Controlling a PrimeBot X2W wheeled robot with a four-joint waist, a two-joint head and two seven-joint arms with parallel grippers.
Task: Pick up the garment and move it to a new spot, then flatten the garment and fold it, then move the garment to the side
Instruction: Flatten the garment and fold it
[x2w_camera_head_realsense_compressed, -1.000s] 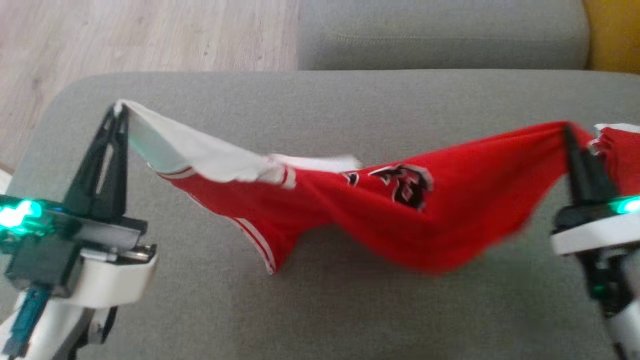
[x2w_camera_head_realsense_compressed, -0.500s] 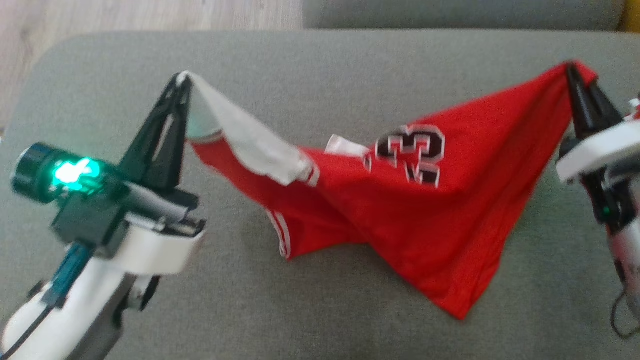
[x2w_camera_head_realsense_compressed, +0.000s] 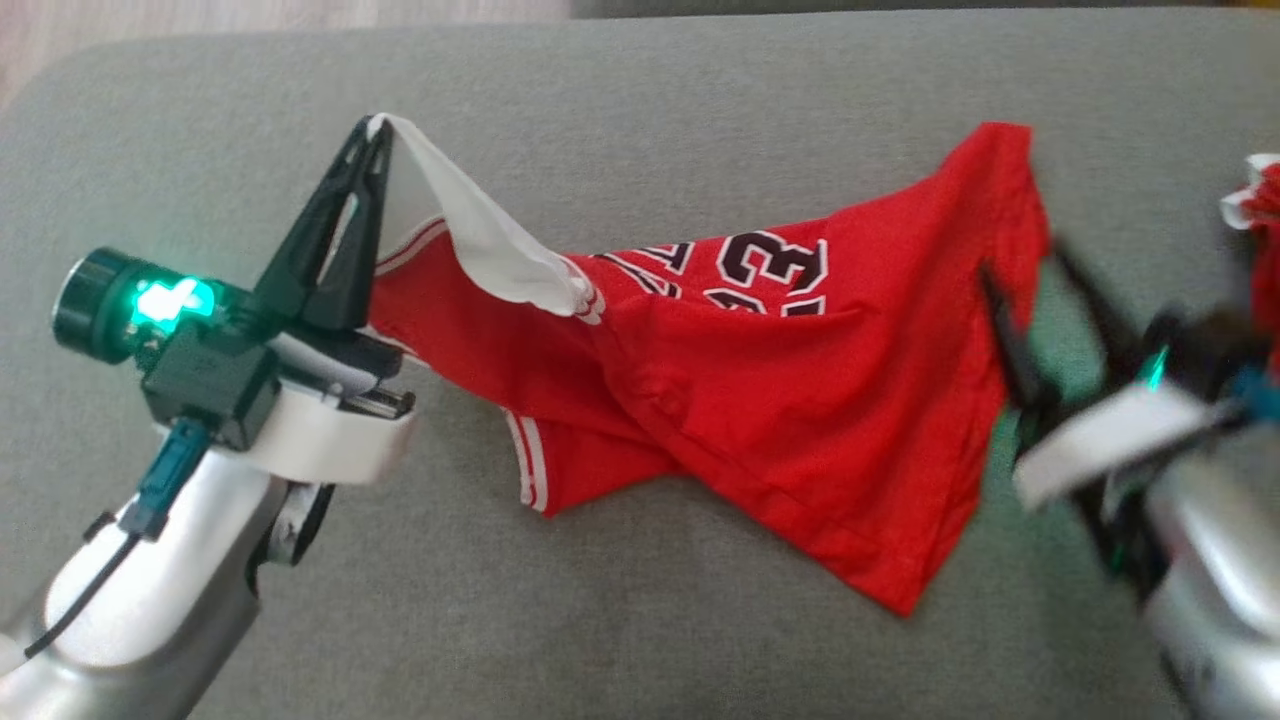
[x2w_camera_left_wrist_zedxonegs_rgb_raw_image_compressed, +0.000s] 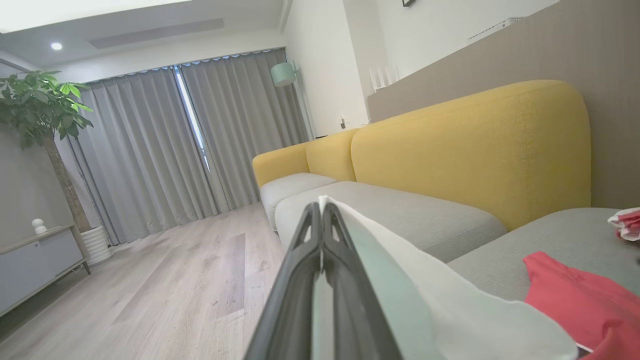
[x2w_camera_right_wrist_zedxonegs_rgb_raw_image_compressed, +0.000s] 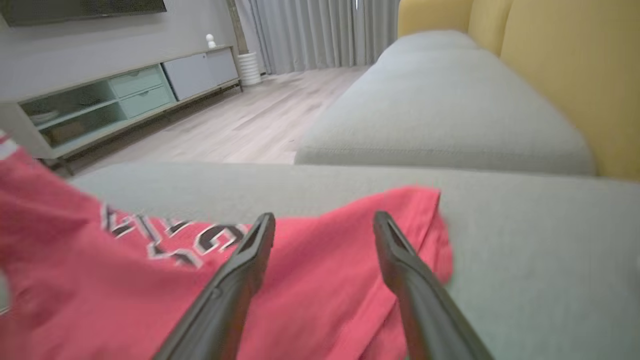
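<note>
The jersey (x2w_camera_head_realsense_compressed: 744, 396) lies folded double with its black numbers cut off by a fold, so the robot should expect another white sleeve hidden in the jersey.
The garment (x2w_camera_head_realsense_compressed: 760, 400) is a red jersey with white trim and black numbers, lying partly spread on the grey cushion (x2w_camera_head_realsense_compressed: 640, 120). My left gripper (x2w_camera_head_realsense_compressed: 378, 130) is shut on its white edge and holds that corner up off the cushion; the pinched white cloth (x2w_camera_left_wrist_zedxonegs_rgb_raw_image_compressed: 400, 280) shows beside the closed fingers (x2w_camera_left_wrist_zedxonegs_rgb_raw_image_compressed: 320, 240). My right gripper (x2w_camera_head_realsense_compressed: 1020, 265) is open and blurred, just off the jersey's right edge. In the right wrist view its gripper (x2w_camera_right_wrist_zedxonegs_rgb_raw_image_compressed: 324, 220) has spread fingers over the red cloth (x2w_camera_right_wrist_zedxonegs_rgb_raw_image_compressed: 300, 280), nothing between them.
A second red and white cloth bundle (x2w_camera_head_realsense_compressed: 1260, 200) lies at the cushion's far right. A yellow sofa back (x2w_camera_left_wrist_zedxonegs_rgb_raw_image_compressed: 465, 145) rises behind the grey seats. Wooden floor (x2w_camera_left_wrist_zedxonegs_rgb_raw_image_compressed: 165, 290) lies beyond the cushion's left edge, with a low cabinet (x2w_camera_right_wrist_zedxonegs_rgb_raw_image_compressed: 125, 95) across the room.
My right gripper has opened and let go of the jersey's right corner, which dropped onto the cushion. The left gripper keeps its hold. The camera has tilted down.
</note>
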